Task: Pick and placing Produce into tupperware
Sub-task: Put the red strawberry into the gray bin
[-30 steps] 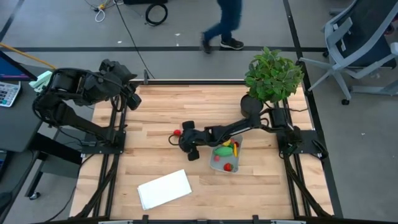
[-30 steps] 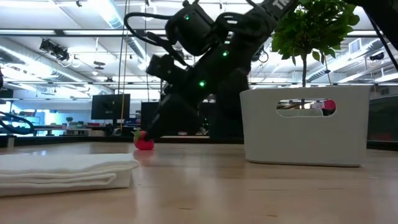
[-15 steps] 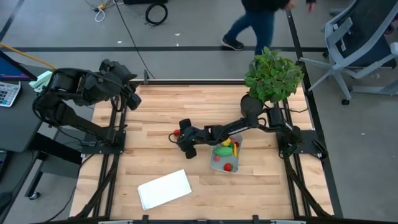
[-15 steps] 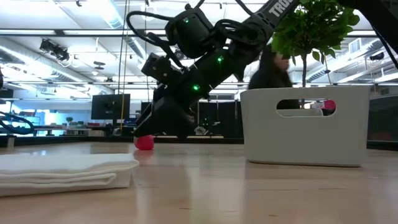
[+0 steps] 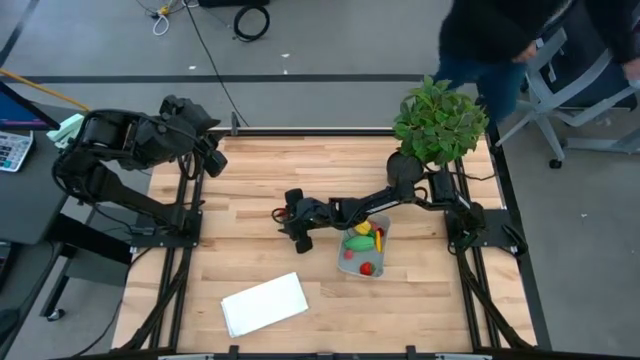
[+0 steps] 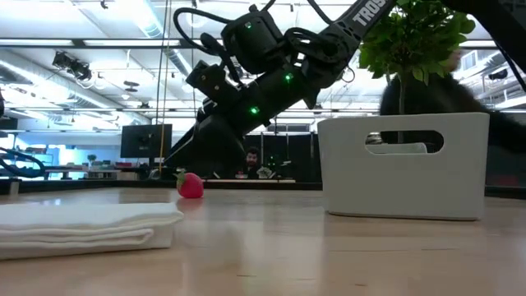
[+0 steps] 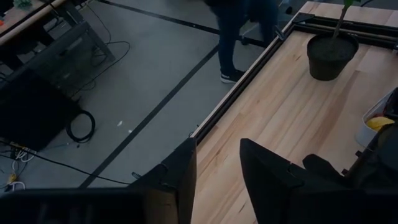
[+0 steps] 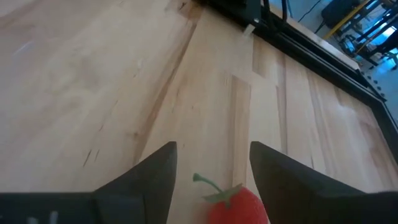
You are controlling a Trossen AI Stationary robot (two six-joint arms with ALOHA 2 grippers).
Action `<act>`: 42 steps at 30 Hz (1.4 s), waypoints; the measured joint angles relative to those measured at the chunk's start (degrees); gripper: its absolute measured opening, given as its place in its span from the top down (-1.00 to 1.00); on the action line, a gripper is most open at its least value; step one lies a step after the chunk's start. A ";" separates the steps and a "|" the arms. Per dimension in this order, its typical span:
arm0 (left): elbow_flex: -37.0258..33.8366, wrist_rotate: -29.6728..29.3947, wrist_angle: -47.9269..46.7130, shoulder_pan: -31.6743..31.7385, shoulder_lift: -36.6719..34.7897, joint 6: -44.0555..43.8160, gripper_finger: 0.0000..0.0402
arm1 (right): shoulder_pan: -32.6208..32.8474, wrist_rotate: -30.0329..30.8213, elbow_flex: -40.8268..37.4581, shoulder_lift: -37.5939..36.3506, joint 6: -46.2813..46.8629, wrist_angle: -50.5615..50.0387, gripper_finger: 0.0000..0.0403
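Note:
I should move farther outward and down next, because my right gripper is still tilted above the strawberry [image 6: 190,186] and not yet around it. I should then point the gripper steeply down and grab the strawberry from above.
A red strawberry-like piece [image 6: 190,186] with a green stem lies on the table left of centre. It also shows in the right wrist view [image 8: 240,203]. My right gripper [image 5: 291,213] hangs open just above it, a finger on either side, touching nothing [image 8: 211,180]. The tupperware [image 5: 349,262] stands to the right of the gripper and holds a green oval [image 5: 356,241], a yellow piece [image 5: 367,230] and a red piece [image 5: 367,267]. My left gripper [image 7: 217,177] is open and empty at the table's far left corner [image 5: 210,156].
A folded white sheet [image 5: 263,304] lies near the front edge, left of centre. A potted plant [image 5: 440,122] stands at the far right corner. A person moves on the floor beyond the table's far right corner [image 5: 500,40].
My right gripper has gone toward the table's far left, from beside the tupperware to over the red piece, and has risen a little. The red piece has stayed where it was. A person has walked rightward behind the table.

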 joint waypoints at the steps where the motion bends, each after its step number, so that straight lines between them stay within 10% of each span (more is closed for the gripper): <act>1: 0.00 0.00 0.00 0.00 0.00 0.00 0.34 | 0.00 -0.15 0.00 0.00 0.00 0.01 -0.05; 14: 0.01 0.00 0.06 0.00 0.02 0.00 0.36 | 0.10 -2.91 3.70 3.72 0.00 6.91 -0.05; 25: 0.02 0.06 -1.28 0.00 0.02 -0.01 0.37 | 0.48 3.40 26.34 11.86 -0.02 -24.18 -0.04; 42: 0.02 0.11 -3.98 -0.02 0.02 -0.17 0.38 | 1.46 4.92 21.44 10.51 -1.33 -29.84 0.10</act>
